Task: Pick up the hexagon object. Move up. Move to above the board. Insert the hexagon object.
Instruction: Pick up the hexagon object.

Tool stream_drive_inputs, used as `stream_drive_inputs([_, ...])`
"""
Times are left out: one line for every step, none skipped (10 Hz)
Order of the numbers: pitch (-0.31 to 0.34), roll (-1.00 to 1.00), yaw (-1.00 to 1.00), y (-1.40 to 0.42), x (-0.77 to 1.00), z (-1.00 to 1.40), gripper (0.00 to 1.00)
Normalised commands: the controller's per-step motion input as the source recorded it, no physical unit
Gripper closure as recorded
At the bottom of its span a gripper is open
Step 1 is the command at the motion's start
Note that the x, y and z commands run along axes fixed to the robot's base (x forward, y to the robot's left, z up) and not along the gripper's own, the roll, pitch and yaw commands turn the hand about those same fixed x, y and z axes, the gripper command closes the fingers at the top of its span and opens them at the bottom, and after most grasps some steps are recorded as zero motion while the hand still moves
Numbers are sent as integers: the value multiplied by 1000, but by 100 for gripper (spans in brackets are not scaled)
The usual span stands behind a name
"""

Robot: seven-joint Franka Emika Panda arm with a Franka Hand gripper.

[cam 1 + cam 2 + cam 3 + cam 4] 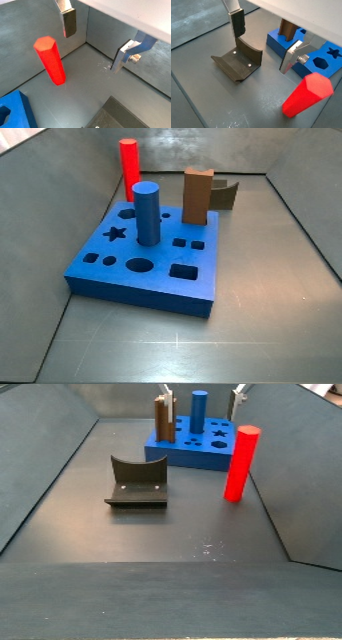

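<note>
The hexagon object (130, 170) will go only partway down when the robot pushes it into its hole, because the blue cylinder (147, 214) already stands tall out of the board.
The hexagon object (239, 464) is a tall red peg. It stands upright on the dark floor beside the board (203, 446), and shows in both wrist views (50, 60) (308, 95) and in a side view (128, 168). The board (140, 268) is a flat blue block with shaped holes. My gripper (203, 392) hangs high over the open floor between the peg and the fixture, open and empty, with its jaws wide apart. It also shows in both wrist views (97, 40) (264, 42). The peg stands apart from both fingers, outside the gap.
A blue cylinder (144, 213) and a brown block (199, 196) stand upright in the board. The fixture (138, 481) stands on the floor beside the board, also seen in a wrist view (238, 62). Grey walls close in the floor on all sides.
</note>
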Motion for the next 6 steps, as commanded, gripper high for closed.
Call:
stream_drive_inputs([-39,71,0,-91,-489,-11,0])
stream_drive_inputs([-67,147,6,-229,-717,0,0])
stream_drive_inputs([-121,73,0,-171,-891,51,0])
stream_drive_inputs([-156,50,0,-137,-889,0,0])
stream_drive_inputs([-191,41,0,-143,-906,-3,0])
stream_drive_inputs([-191,101,3,-134,-840,-180,0])
